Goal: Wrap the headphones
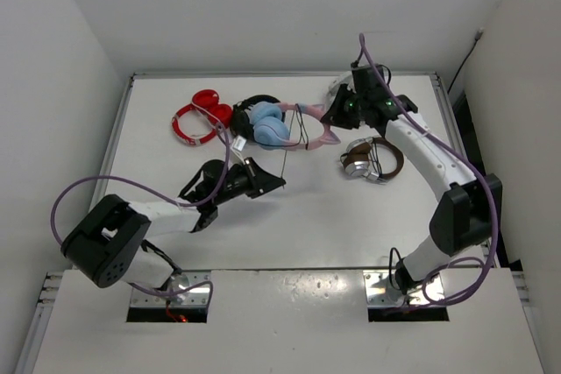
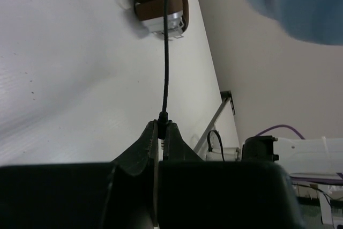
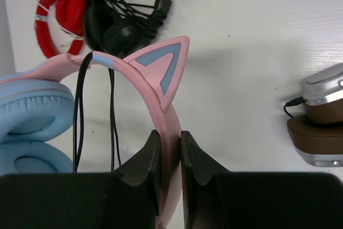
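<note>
My right gripper should go on moving the headband down toward the clear tabletop until the headband rests there, and then let go, because the black cable loops over the pink headband.
The headphones have light blue ear cups and a pink headband with cat ears, and are held above the table's far middle. My right gripper is shut on the headband just below one cat ear; the blue cups hang at the left of that view. The thin black cable loops over the band. My left gripper is shut on the cable's plug, and the cable runs taut away from it.
A red pair and a black pair lie left of the blue cups. A brown-and-silver pair lies right of the headband, near my right arm; it also shows in the left wrist view. White walls enclose the table.
</note>
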Available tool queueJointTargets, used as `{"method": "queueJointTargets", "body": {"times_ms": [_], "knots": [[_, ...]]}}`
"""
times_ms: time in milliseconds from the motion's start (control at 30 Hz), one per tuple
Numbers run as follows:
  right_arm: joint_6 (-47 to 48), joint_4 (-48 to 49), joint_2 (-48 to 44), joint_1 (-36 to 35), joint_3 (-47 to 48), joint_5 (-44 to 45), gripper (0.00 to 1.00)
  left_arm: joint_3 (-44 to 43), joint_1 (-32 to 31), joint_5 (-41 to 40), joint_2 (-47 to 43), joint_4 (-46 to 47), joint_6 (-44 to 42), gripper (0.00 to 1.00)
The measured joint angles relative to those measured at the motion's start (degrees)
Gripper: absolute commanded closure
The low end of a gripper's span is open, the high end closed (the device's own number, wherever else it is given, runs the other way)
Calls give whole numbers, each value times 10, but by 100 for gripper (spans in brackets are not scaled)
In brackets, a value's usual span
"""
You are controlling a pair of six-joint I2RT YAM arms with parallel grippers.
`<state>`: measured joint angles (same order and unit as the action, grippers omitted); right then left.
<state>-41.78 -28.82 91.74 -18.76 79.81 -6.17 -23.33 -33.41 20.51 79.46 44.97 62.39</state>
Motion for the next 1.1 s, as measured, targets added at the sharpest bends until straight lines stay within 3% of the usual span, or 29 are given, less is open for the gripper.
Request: {"method": "queueJointTargets", "body": {"times_ms": [600, 1100], "knots": [[4, 10, 26, -78, -28, 149, 100, -32, -27, -1, 3, -47, 22, 100], [6, 43, 108, -149, -34, 141, 100, -32, -12, -11, -50, -188, 27, 100]]}}
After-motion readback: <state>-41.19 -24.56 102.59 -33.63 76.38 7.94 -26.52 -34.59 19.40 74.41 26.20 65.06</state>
